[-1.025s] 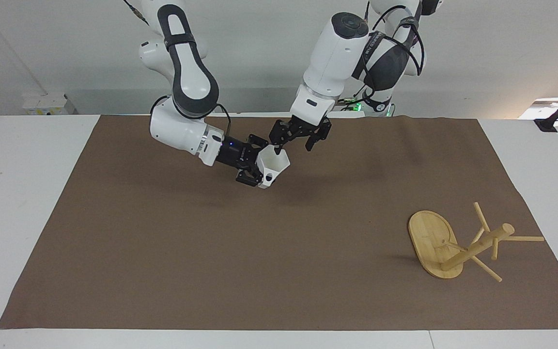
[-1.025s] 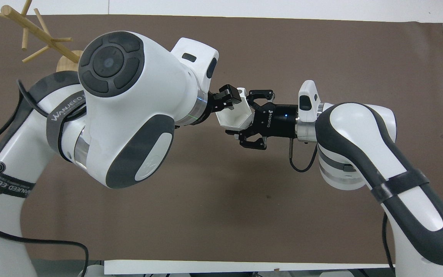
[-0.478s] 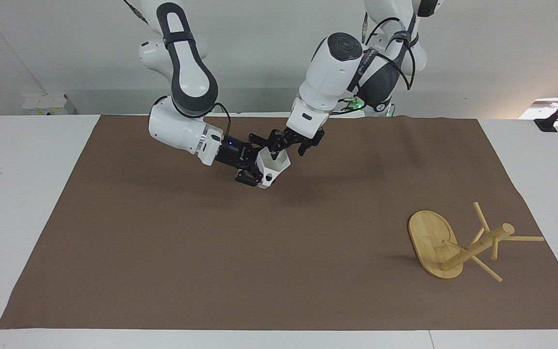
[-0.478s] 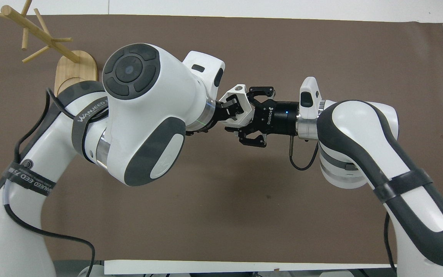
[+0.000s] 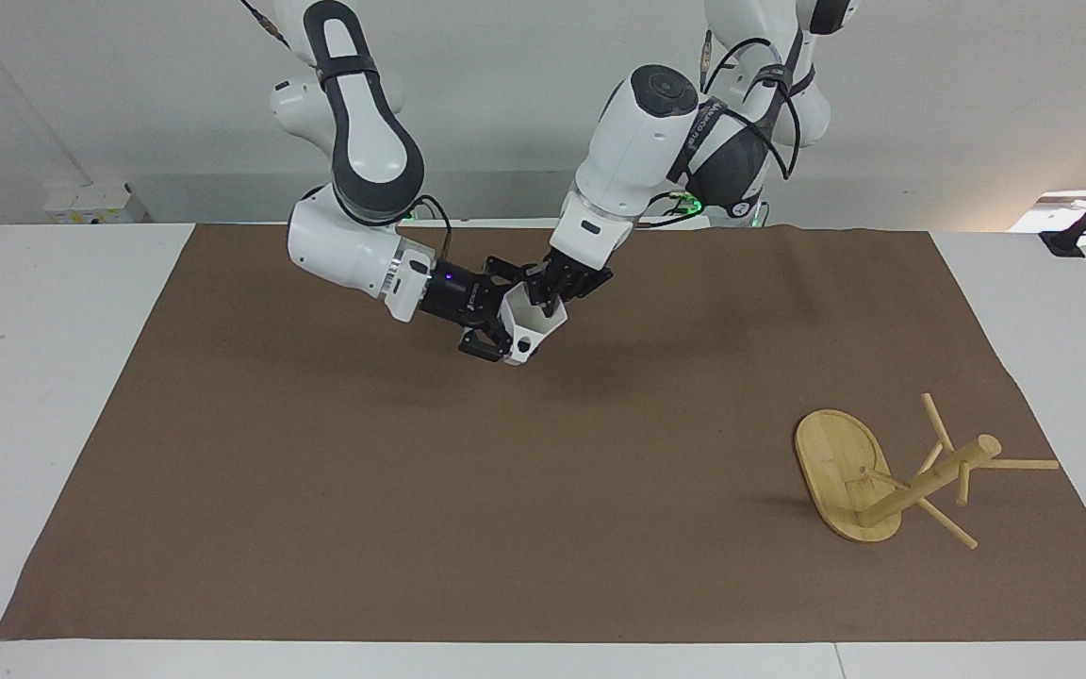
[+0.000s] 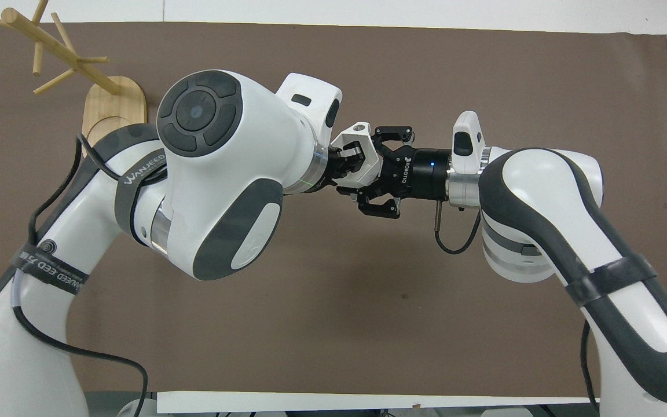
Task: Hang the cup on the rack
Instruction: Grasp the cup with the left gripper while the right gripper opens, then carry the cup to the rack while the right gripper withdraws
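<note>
Both grippers clasp the cup (image 5: pixel 530 322) and the rack (image 5: pixel 926 485) stands past my left gripper, so my right gripper should open and withdraw before my left gripper hangs the cup.
The white faceted cup (image 5: pixel 532 332) hangs in the air over the brown mat, near the robots' edge. My right gripper (image 5: pixel 503 319) is shut on the cup's body and holds it tilted, with the small round hole facing up. My left gripper (image 5: pixel 545 300) comes down from above and is shut on the cup's rim, one finger inside. In the overhead view the cup (image 6: pixel 359 156) sits between the left gripper (image 6: pixel 350 163) and the right gripper (image 6: pixel 372 171). The bamboo rack (image 5: pixel 929 481) stands on its oval base, apart from both arms.
The rack's base (image 5: pixel 835 462) sits on the brown mat (image 5: pixel 411 490) toward the left arm's end, farther from the robots than the cup. In the overhead view the rack (image 6: pixel 61 49) is partly hidden by the left arm. White table borders the mat.
My left gripper has come down onto the cup and its open fingers have shut on the rim. The right gripper has kept its hold, moving the cup slightly away from the robots.
</note>
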Available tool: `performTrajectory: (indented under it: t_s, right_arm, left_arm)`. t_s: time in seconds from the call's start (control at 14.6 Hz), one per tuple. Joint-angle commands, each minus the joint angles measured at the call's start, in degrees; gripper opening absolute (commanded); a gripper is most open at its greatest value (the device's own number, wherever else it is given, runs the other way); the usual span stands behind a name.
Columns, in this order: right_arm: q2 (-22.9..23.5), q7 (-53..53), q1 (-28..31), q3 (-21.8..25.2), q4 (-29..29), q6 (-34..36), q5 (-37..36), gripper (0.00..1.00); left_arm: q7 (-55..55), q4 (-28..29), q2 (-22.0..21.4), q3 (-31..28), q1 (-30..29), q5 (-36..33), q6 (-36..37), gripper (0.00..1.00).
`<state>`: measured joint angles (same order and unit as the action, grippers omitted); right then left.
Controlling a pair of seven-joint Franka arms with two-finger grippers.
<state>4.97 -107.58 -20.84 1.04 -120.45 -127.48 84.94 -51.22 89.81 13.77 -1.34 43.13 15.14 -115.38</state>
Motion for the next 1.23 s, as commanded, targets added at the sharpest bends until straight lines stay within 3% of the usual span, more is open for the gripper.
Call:
performTrajectory:
  t_s: [0.0,0.14,0.27,0.34,0.55,0.75,0.96,1.16]
  right_arm:
    - [-0.2,1.8,0.0,-0.2,0.7,-0.1,1.1,0.49]
    - [-0.2,1.8,0.0,-0.1,0.7,0.3,1.1,0.56]
    - [-0.2,1.8,0.0,-0.1,0.7,0.2,1.1,0.71]
    - [-0.2,1.8,0.1,-0.1,0.7,0.1,1.1,0.99]
    - [-0.2,1.8,0.4,-0.1,0.7,0.6,1.1,1.0]
    - [-0.2,1.8,2.6,0.4,0.9,4.4,-0.9,1.0]
    - [-0.1,1.9,9.4,0.4,3.4,10.2,-14.3,1.0]
    - [0.0,8.8,16.3,0.4,10.2,19.8,-32.2,1.0]
  left_arm:
    - [2.3,1.3,-0.5,-0.4,-0.1,-0.9,-1.2,0.0]
    - [7.4,1.2,-0.4,-0.4,-1.4,-1.1,-2.3,0.0]
    - [7.8,0.4,0.1,-0.9,-2.0,-1.1,-1.9,0.0]
    - [6.7,-0.8,0.1,-0.9,-1.9,-1.2,-0.5,0.0]
    - [3.3,-2.3,0.3,-0.9,-1.8,-8.3,2.1,0.0]
    - [2.2,-2.3,-0.2,-1.0,-2.1,-9.0,2.0,0.0]
    - [-1.8,0.6,-3.4,-2.9,-4.4,-10.0,1.0,0.0]
    - [-2.6,12.8,-10.2,-2.6,-12.6,-9.2,-12.5,0.0]
